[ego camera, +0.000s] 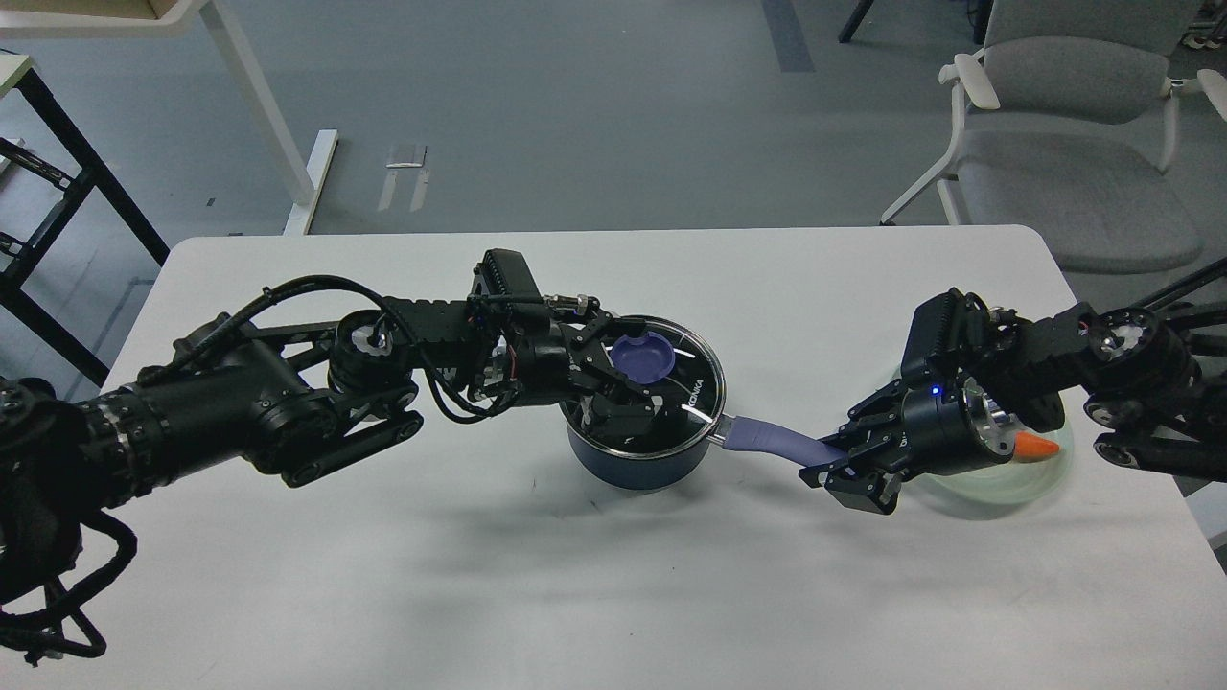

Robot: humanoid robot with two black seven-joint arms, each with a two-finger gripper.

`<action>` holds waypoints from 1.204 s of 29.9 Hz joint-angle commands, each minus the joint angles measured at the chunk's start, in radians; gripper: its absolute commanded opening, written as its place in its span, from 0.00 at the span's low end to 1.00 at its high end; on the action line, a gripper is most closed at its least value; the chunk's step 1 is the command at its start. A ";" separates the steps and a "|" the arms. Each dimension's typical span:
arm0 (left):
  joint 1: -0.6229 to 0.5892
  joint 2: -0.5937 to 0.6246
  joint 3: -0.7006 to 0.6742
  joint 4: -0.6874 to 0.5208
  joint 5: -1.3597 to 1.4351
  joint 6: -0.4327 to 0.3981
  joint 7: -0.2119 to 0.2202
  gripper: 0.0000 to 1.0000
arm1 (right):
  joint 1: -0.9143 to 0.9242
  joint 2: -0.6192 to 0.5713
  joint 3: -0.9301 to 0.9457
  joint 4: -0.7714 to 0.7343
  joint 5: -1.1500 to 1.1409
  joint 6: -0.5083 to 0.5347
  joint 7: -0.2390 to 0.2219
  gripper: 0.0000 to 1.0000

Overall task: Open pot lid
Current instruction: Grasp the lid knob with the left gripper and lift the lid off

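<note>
The glass lid (681, 416) shows plain black through it, so the dark blue pot (639, 470) should be empty when I lift the lid.
A dark blue pot (633, 462) stands at the middle of the white table (479, 575). Its glass lid (692, 379) sits on it, with a purple knob (640, 356) on top. My left gripper (621, 369) is open over the lid's left half, with one finger on either side of the knob's left edge. I cannot tell whether the fingers touch it. My right gripper (832, 462) is shut on the end of the pot's purple handle (765, 439), which points right.
A pale green plate (997, 494) with an orange carrot (1037, 447) lies under my right wrist near the table's right edge. A grey chair (1074, 144) stands behind the table's far right corner.
</note>
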 commanded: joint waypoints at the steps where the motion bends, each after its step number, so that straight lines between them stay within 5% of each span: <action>1: 0.000 -0.004 0.000 0.001 0.000 0.000 0.000 0.81 | 0.000 -0.001 0.000 0.001 0.000 -0.002 0.000 0.25; 5: -0.001 -0.005 0.000 0.004 0.000 0.003 0.000 0.65 | 0.000 -0.001 0.000 0.001 0.000 -0.002 0.000 0.25; 9: -0.003 -0.005 0.000 0.004 0.001 0.011 0.000 0.34 | 0.000 -0.001 0.000 0.001 0.001 -0.002 0.000 0.25; 18: -0.041 0.024 -0.006 -0.051 -0.011 0.023 0.000 0.34 | -0.006 -0.002 0.000 0.001 0.001 -0.002 0.000 0.25; 31: -0.054 0.367 -0.002 -0.220 -0.126 0.032 0.000 0.35 | -0.014 -0.005 0.002 -0.001 0.000 -0.002 0.000 0.25; 36: 0.052 0.478 0.000 -0.247 -0.127 0.156 0.000 0.36 | -0.014 -0.005 0.003 -0.003 0.001 -0.002 0.000 0.25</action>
